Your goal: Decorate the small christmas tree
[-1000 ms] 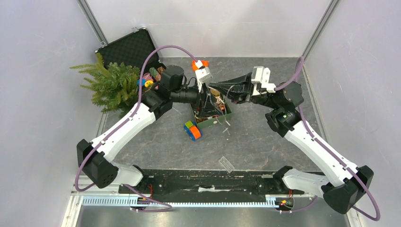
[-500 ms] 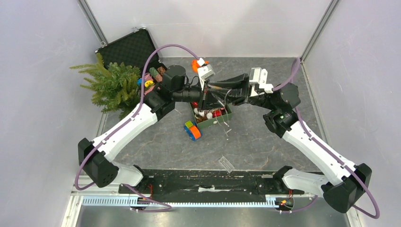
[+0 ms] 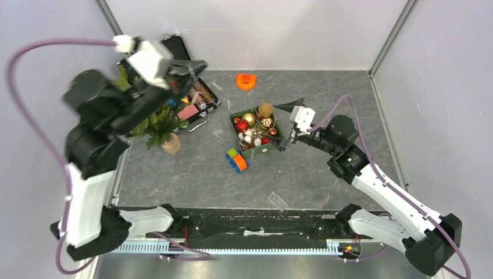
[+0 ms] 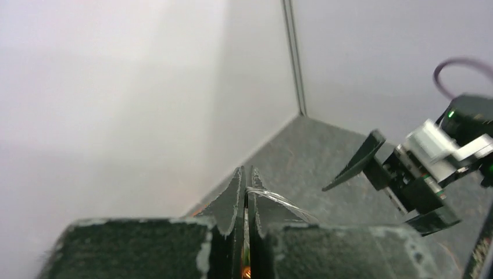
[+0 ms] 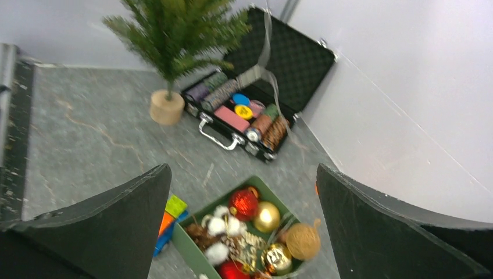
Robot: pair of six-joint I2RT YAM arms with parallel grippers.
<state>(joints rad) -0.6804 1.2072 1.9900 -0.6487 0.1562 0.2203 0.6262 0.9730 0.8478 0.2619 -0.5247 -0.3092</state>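
The clear wire string hangs over the open briefcase beside the tree, so next my left gripper swings back and lowers it to the clear space before the block toy.
The small christmas tree stands at the back left on its tan stump, with bare green branches, and it also shows in the right wrist view. My left gripper is raised high over the open briefcase beside the tree. It is shut on a thin clear wire strand, which hangs down over the briefcase. My right gripper stands wide open and empty just right of a green box holding several ornaments.
A black foam-lined briefcase with rolls and small items lies open behind the tree. A multicoloured block toy sits in front of the green box. An orange piece lies at the back and a clear plastic piece near the front edge.
My left gripper closed on the clear strand over the box, then swung up and left to the briefcase. My right gripper opened wide and drew back to the box's right side.
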